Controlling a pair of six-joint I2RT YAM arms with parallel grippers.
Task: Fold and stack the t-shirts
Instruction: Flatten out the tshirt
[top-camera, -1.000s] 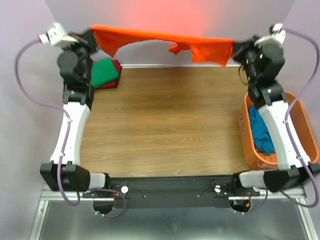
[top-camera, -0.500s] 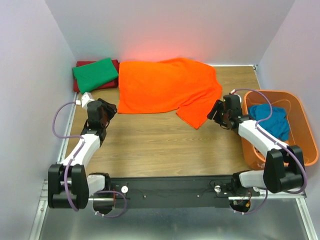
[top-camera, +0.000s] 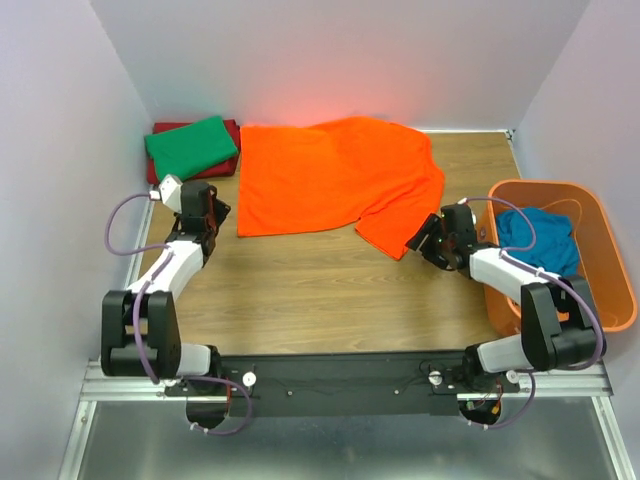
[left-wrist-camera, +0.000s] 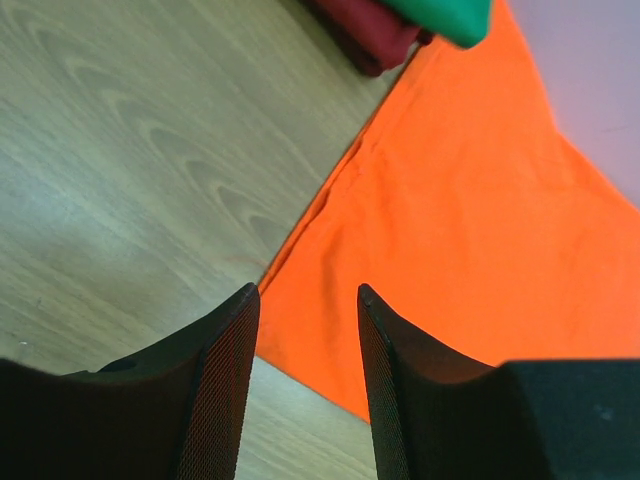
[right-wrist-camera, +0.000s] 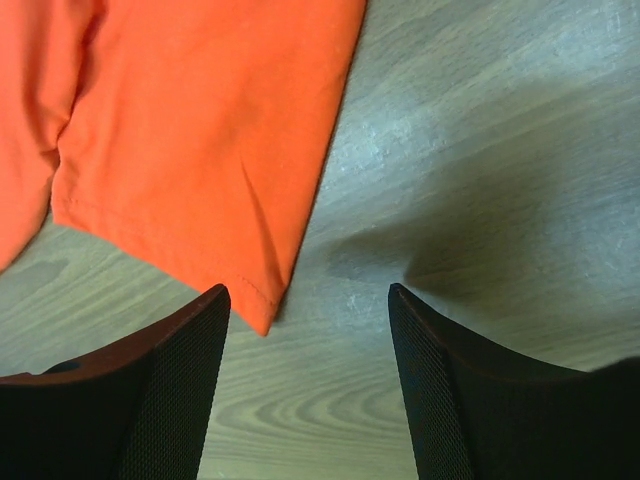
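Note:
My gripper will make the bright orange t-shirt (top-camera: 315, 183) slide down toward me when it pulls the t-shirt's near edge, because the orange t-shirt's far edge (top-camera: 365, 122) goes up the back wall.
The bright orange t-shirt (top-camera: 335, 175) lies spread at the back of the table, with its far edge going up the back wall. Its near left corner (left-wrist-camera: 330, 340) shows between my left fingers, above the wood. My left gripper (top-camera: 221, 212) hovers just left of that corner, open and holding nothing. My right gripper (top-camera: 420, 240) is open and empty by the shirt's near right corner (right-wrist-camera: 262, 318), over bare wood. A folded green t-shirt (top-camera: 192, 147) rests on a folded dark red one (top-camera: 232, 130) at the back left. A teal blue t-shirt (top-camera: 535, 235) is crumpled inside the basket.
The rigid orange plastic basket (top-camera: 605, 240) stands at the table's right edge, beside my right arm. Grey walls close off the left, back and right sides. Wooden tabletop (top-camera: 320, 290) stretches between the orange shirt and the arm bases.
A second ago both grippers held the orange shirt stretched high at the back. It now lies on the table, with its far edge up the back wall. Both grippers have let go, opened and drawn back to its near corners.

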